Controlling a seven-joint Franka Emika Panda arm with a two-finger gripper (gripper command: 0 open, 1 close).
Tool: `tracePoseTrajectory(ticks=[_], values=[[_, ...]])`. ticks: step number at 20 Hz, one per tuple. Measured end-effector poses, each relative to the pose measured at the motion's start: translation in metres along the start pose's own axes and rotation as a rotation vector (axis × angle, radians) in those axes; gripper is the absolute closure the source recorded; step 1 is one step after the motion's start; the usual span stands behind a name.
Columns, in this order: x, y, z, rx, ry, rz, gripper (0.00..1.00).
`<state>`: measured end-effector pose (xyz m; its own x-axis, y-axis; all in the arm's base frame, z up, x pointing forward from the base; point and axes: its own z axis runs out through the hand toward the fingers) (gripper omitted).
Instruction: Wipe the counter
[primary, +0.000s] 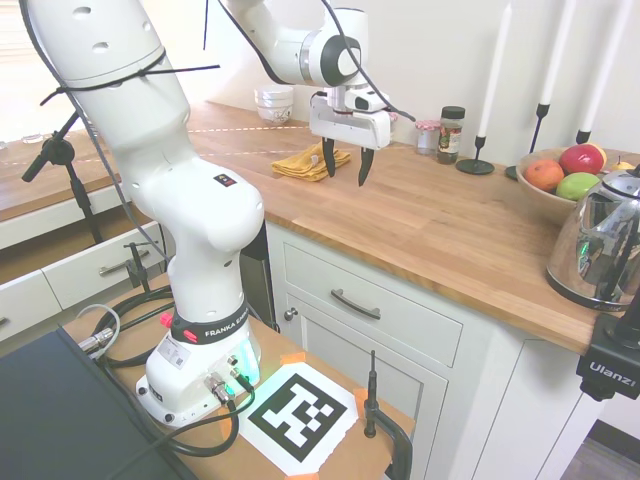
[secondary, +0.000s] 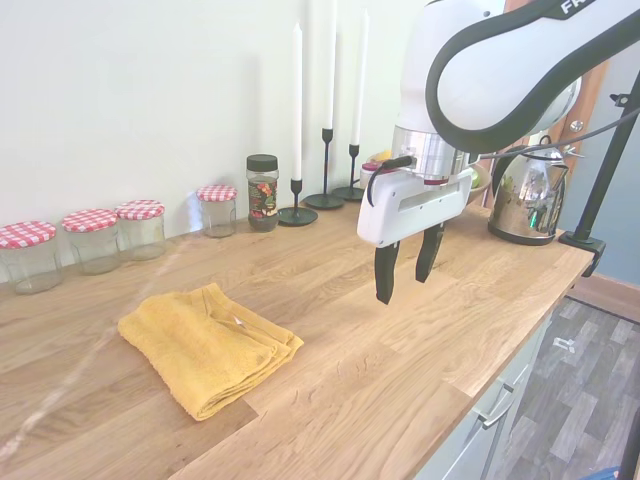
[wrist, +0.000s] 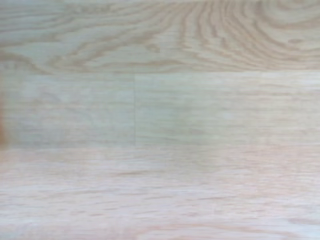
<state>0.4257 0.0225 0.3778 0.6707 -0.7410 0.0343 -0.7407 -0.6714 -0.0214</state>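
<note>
The yellow cloth (primary: 312, 162) has stacked folds (primary: 297, 169) lying close together, so I expect it to stay in a bundle and slide along the counter as I drag it.
The counter (primary: 430, 225) (secondary: 400, 350) is a long wooden butcher-block top over white drawers. A folded yellow cloth (primary: 305, 160) (secondary: 208, 347) lies flat on it. My gripper (primary: 346, 170) (secondary: 406, 272) hangs above the bare wood, apart from the cloth and a short way to one side of it, fingers pointing down. It is open with nothing between its fingers. The wrist view holds only blurred wood grain of the counter (wrist: 160, 125).
Along the wall stand glass jars with checked lids (secondary: 90, 238), a spice jar (secondary: 262, 192) (primary: 451, 133) and black candlesticks (secondary: 325, 170). A fruit bowl (primary: 556, 180) and a steel kettle (primary: 605, 240) (secondary: 528, 195) sit further along. White bowls (primary: 274, 103) stand behind the cloth.
</note>
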Motion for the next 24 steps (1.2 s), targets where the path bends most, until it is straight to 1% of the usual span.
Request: tracePoseTrajectory(ticks=[7, 12, 16, 24], values=[[-0.004, -0.005, 0.006, -0.006, -0.007, -0.011, 0.0], [-0.013, -0.028, 0.012, 0.007, -0.002, -0.025, 0.0], [-0.018, -0.064, 0.011, 0.02, -0.004, -0.028, 0.0], [-0.018, -0.154, 0.009, 0.029, -0.021, -0.035, 0.0]])
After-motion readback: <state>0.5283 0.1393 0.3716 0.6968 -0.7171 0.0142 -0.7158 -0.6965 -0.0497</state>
